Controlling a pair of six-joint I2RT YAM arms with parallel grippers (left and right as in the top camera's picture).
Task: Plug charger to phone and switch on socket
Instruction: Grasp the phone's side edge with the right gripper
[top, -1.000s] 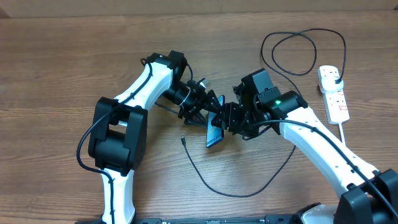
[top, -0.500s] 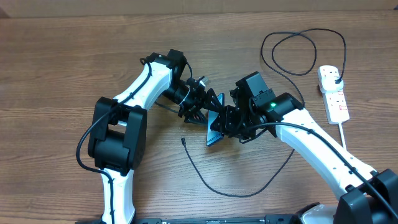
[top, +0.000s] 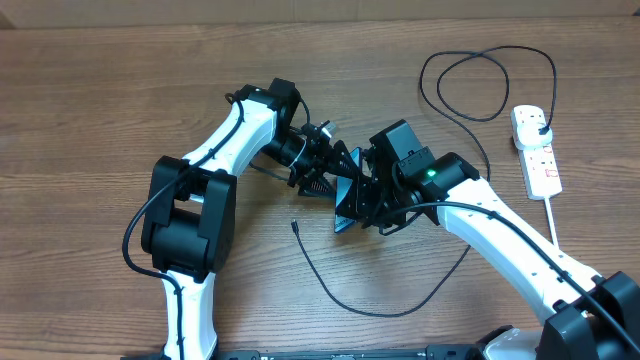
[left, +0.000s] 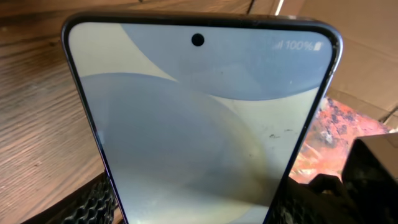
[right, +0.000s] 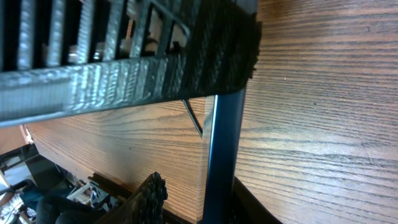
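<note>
The robot's left gripper spans both long sides of the phone standing on its edge, so the right gripper should hold the phone while the left gripper opens and takes just one long side.
The phone is held on edge above the table. My left gripper is shut on it, and its pale screen fills the left wrist view with a finger pressed against each long side. My right gripper straddles the phone's thin dark edge. One finger lies against it and the other finger stands a gap away. The charger lies loose on the table, its connector tip left of the phone. Its plug sits in the white socket.
The charger cable forms a wide loop at the back right, left of the socket. The socket's thick white cord runs toward the front right. My left gripper's ribbed finger crosses the top of the right wrist view.
My right gripper has slid left onto the phone and its jaws have narrowed around it. The left arm and the phone have hardly moved.
</note>
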